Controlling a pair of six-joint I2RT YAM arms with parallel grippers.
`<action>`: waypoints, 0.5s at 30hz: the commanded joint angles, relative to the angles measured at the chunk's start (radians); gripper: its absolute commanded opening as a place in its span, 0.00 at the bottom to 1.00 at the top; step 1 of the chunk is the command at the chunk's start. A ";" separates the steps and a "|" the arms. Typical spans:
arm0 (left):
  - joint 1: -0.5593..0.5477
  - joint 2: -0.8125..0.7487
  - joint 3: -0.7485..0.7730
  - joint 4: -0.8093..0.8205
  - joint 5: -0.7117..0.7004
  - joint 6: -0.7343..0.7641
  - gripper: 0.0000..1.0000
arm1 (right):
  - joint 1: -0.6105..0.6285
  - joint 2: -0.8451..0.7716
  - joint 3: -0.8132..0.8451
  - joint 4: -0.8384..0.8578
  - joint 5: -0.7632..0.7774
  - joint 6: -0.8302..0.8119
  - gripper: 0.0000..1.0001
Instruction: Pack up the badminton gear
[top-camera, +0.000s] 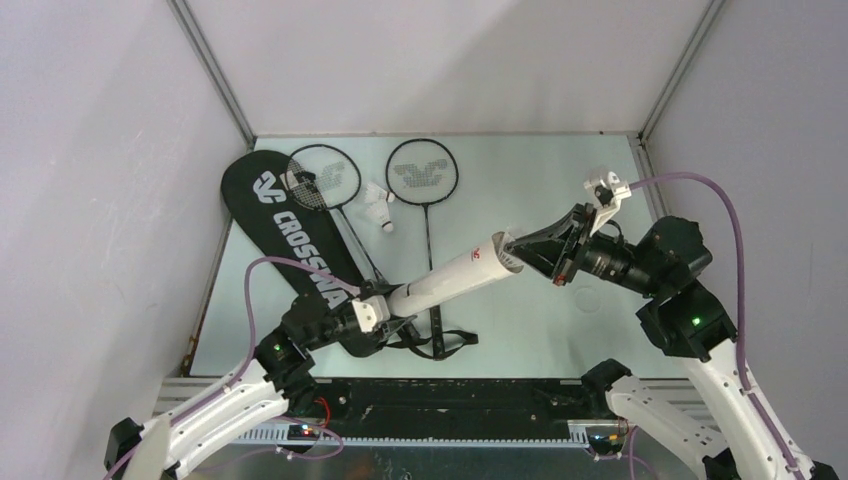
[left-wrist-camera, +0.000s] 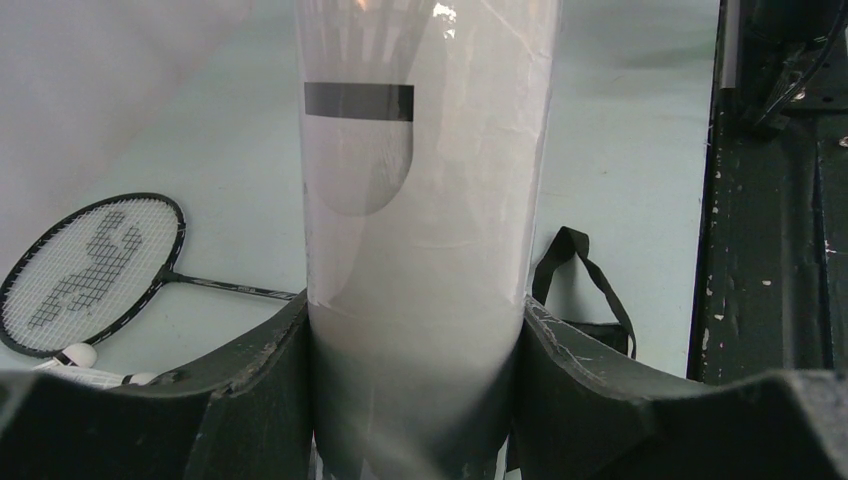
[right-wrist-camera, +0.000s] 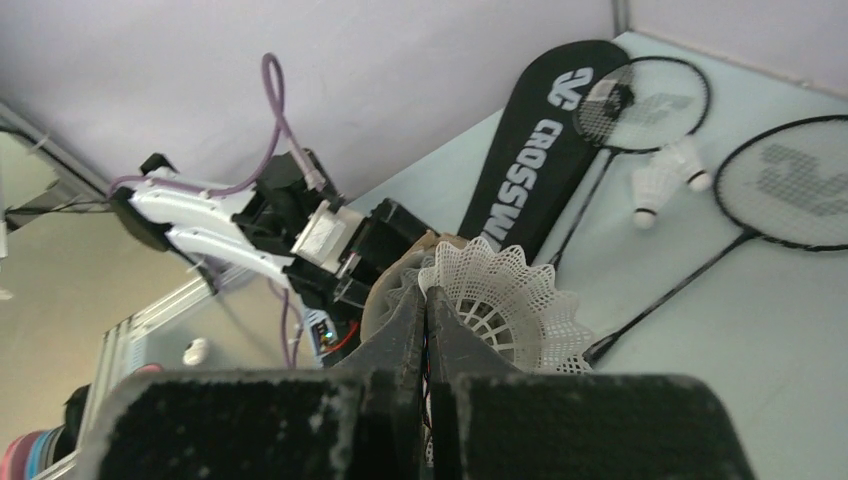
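My right gripper is pushing the shuttlecock (right-wrist-camera: 515, 300), which points cork first into the tube's opening (top-camera: 506, 254). It should keep pushing until the shuttlecock's skirt is inside, then let go.
My left gripper (top-camera: 385, 310) is shut on the lower end of the long white tube (top-camera: 455, 275), which slants up to the right above the table. In the left wrist view the tube (left-wrist-camera: 430, 200) fills the space between both fingers (left-wrist-camera: 270, 370). My right gripper (top-camera: 512, 245) is at the tube's open mouth, shut on the rim of a white mesh-skirted shuttlecock (right-wrist-camera: 510, 305) that sits at the mouth (right-wrist-camera: 385, 295). Two black rackets (top-camera: 323, 177) (top-camera: 422, 172) lie at the back. Two more shuttlecocks (top-camera: 380, 200) lie between them. The black CROSSWAY bag (top-camera: 290, 240) lies on the left.
The bag's black strap (top-camera: 440, 345) trails onto the table near the left arm and also shows in the left wrist view (left-wrist-camera: 580, 270). Grey walls close the table in at the left, back and right. A dark rail (left-wrist-camera: 770, 250) runs along the near edge.
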 joint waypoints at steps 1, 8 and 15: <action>-0.001 -0.020 0.011 0.100 0.042 0.018 0.22 | 0.059 0.012 0.003 -0.027 0.051 0.043 0.00; -0.001 -0.021 0.005 0.098 0.069 0.035 0.22 | 0.099 0.075 0.003 -0.091 0.063 0.091 0.00; -0.001 -0.017 0.005 0.092 0.109 0.055 0.22 | 0.173 0.137 0.004 -0.137 0.040 0.078 0.00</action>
